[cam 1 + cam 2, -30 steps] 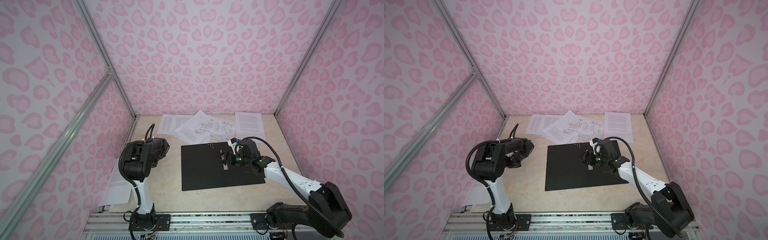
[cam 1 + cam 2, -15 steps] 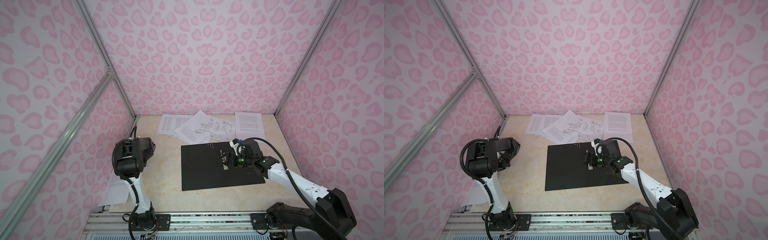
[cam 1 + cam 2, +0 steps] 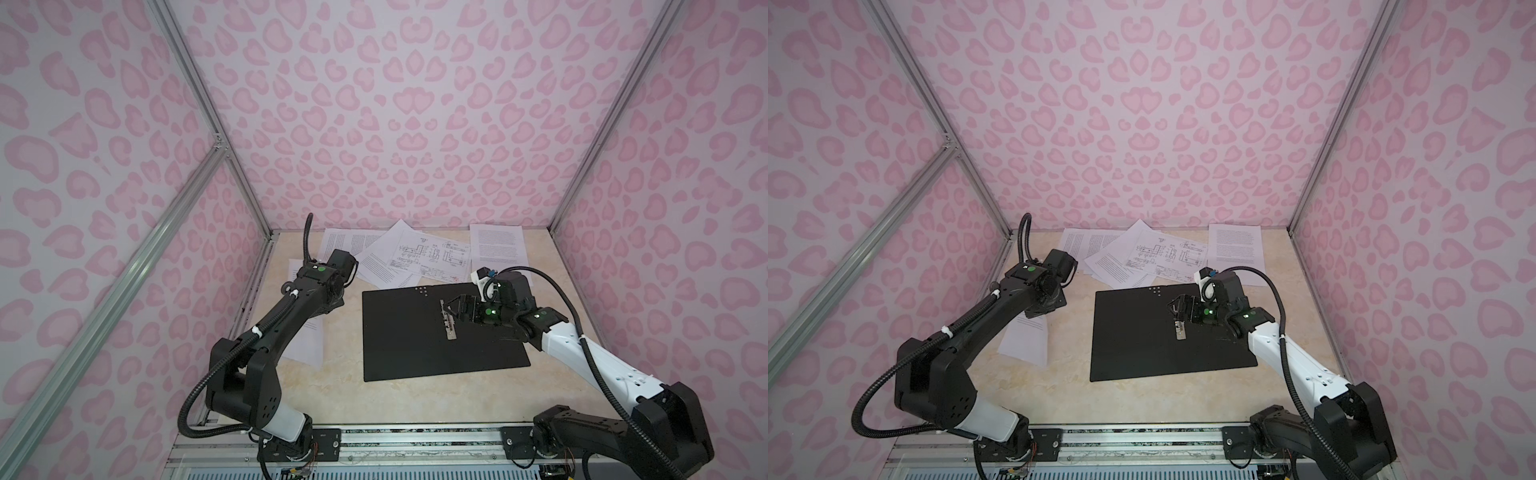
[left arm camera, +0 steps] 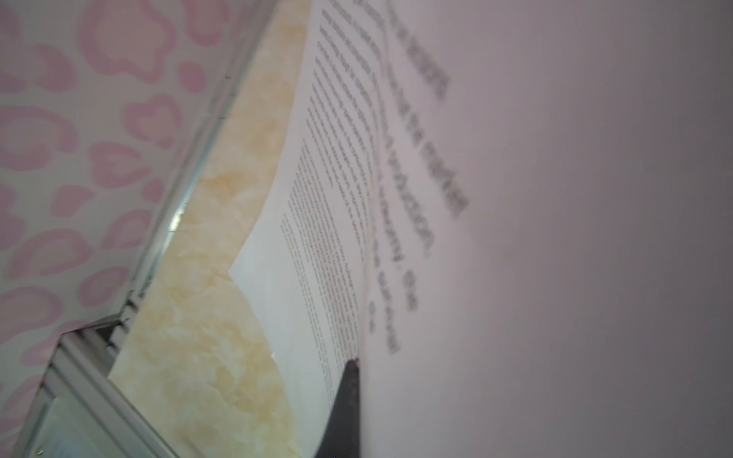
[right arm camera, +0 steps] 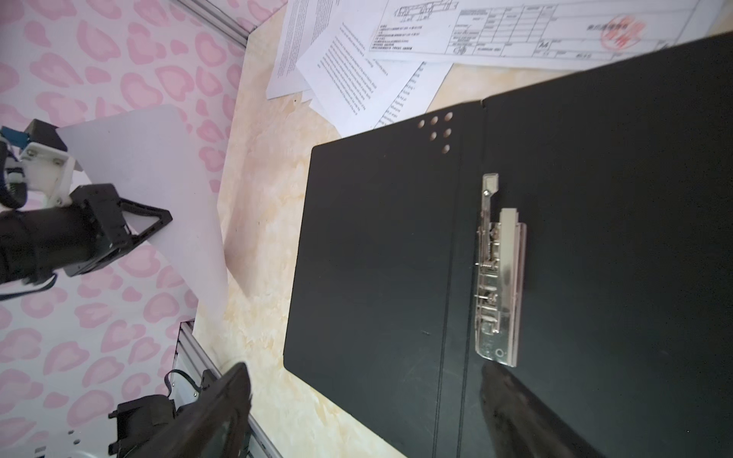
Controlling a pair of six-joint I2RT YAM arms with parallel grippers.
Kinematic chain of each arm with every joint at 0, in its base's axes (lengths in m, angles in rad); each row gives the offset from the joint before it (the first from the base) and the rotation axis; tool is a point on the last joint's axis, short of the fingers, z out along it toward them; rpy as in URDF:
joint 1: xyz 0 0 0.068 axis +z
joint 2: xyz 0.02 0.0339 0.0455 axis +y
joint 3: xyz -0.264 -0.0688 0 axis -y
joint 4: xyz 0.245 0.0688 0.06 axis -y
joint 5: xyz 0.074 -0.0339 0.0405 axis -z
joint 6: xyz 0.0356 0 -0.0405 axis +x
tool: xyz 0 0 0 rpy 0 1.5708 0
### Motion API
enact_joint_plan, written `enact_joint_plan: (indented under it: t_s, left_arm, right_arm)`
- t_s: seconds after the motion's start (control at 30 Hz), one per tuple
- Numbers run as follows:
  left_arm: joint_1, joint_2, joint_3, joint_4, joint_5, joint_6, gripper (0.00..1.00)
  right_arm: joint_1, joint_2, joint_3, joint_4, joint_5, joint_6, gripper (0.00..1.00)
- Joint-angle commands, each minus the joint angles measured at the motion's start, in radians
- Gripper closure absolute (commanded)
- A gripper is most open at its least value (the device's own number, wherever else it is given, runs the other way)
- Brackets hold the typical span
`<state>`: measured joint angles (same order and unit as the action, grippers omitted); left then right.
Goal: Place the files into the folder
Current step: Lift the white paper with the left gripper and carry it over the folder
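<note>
The printed sheet hangs in my left gripper beside the folder, far from my open right gripper. Next, I need to carry it over the folder to hand it over.
The folder lies open and flat on the table, black inside up, with its metal clip along the spine. My right gripper hangs open just over the clip, holding nothing. Several sheets overlap at the back, one with line drawings, and a single sheet lies at the back right. My left gripper is shut on the raised edge of a printed sheet at the table's left.
Pink-patterned walls close in the left, back and right. Aluminium posts stand at the corners. A metal rail with both arm bases runs along the front edge. Bare beige table shows in front of the folder.
My left arm has unfolded and reached out over the sheet at the left, and its gripper has shut on that sheet. My right gripper has moved a little to the back right, away from the clip.
</note>
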<state>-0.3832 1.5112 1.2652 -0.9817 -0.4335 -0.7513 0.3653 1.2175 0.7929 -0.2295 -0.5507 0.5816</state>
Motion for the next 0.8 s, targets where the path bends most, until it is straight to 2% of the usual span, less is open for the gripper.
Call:
enact_joint_plan:
  t_s: [0.0, 0.07, 0.2, 0.27, 0.37, 0.5, 0.67, 0.77]
  left_arm:
    - [-0.076, -0.052, -0.009, 0.107, 0.323, 0.044, 0.97]
    - [-0.140, -0.064, 0.005, 0.160, 0.456, 0.051, 0.97]
    - [-0.319, -0.051, 0.137, 0.247, 0.683, 0.067, 0.97]
    - [-0.350, -0.071, 0.144, 0.334, 0.823, 0.042, 0.97]
    - [-0.343, -0.155, 0.095, 0.456, 0.923, -0.018, 0.97]
    - [-0.259, -0.217, -0.013, 0.549, 1.053, -0.058, 0.97]
    - [-0.151, -0.201, -0.128, 0.651, 1.169, -0.075, 0.97]
    - [-0.140, -0.166, -0.163, 0.715, 1.214, -0.089, 0.97]
  right_arm:
    - [-0.043, -0.008, -0.017, 0.008, -0.013, -0.041, 0.08]
    - [-0.062, -0.011, -0.028, 0.021, -0.019, -0.049, 0.05]
    - [-0.114, 0.013, -0.040, 0.080, -0.070, -0.065, 0.04]
    - [-0.135, 0.026, -0.032, 0.097, -0.087, -0.067, 0.04]
    - [-0.151, 0.025, -0.016, 0.108, -0.093, -0.075, 0.04]
    - [-0.163, 0.007, -0.017, 0.183, -0.155, -0.057, 0.03]
    - [-0.131, 0.008, -0.065, 0.387, -0.245, 0.015, 0.03]
    - [-0.083, 0.056, -0.075, 0.495, -0.289, 0.045, 0.04]
